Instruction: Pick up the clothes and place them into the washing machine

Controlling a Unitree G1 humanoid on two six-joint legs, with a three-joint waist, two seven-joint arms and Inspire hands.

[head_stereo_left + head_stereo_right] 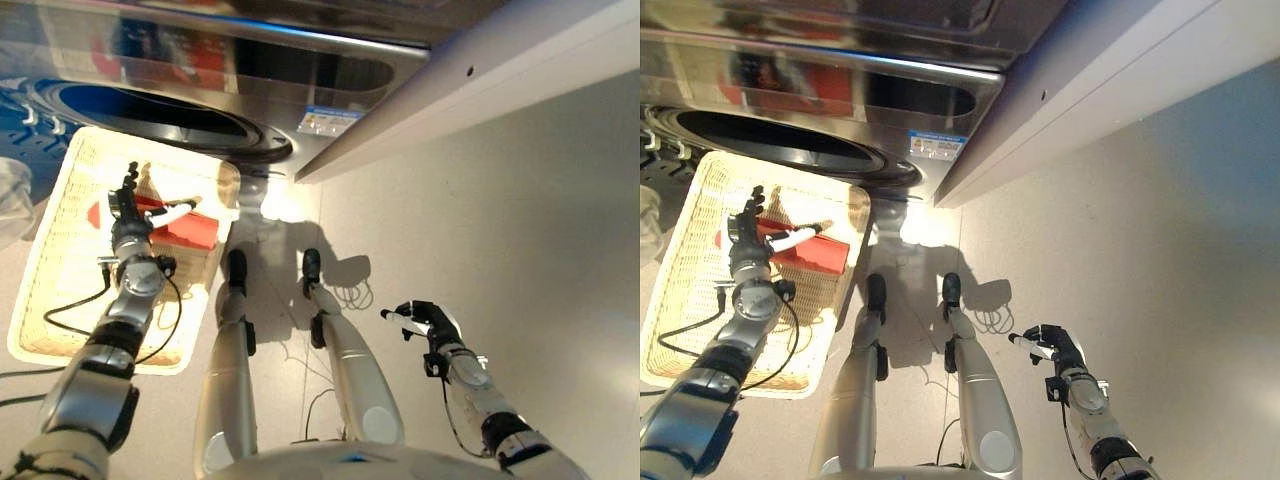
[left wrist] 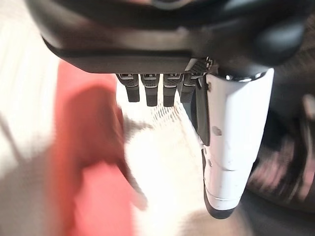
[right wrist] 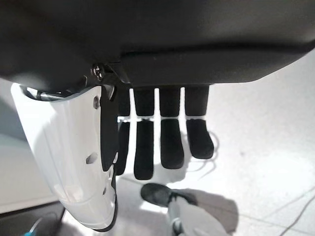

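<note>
The low-lying red cloth has pale weave showing around it, so the robot should expect the wicker basket to be empty when it lifts the red cloth out.
A red cloth lies in the shallow wicker basket beside the washing machine, below its dark round drum opening. My left hand hovers over the basket right next to the red cloth, fingers straight and white-covered thumb spread toward the cloth, holding nothing. In the left wrist view the red cloth shows past the fingers on the pale weave. My right hand hangs low at the right over the floor, fingers relaxed and empty; the right wrist view shows its fingers.
A white wall or cabinet side runs along the right of the machine. Pale grey floor spreads to the right. A clear, pale object sits at the far left edge by the basket.
</note>
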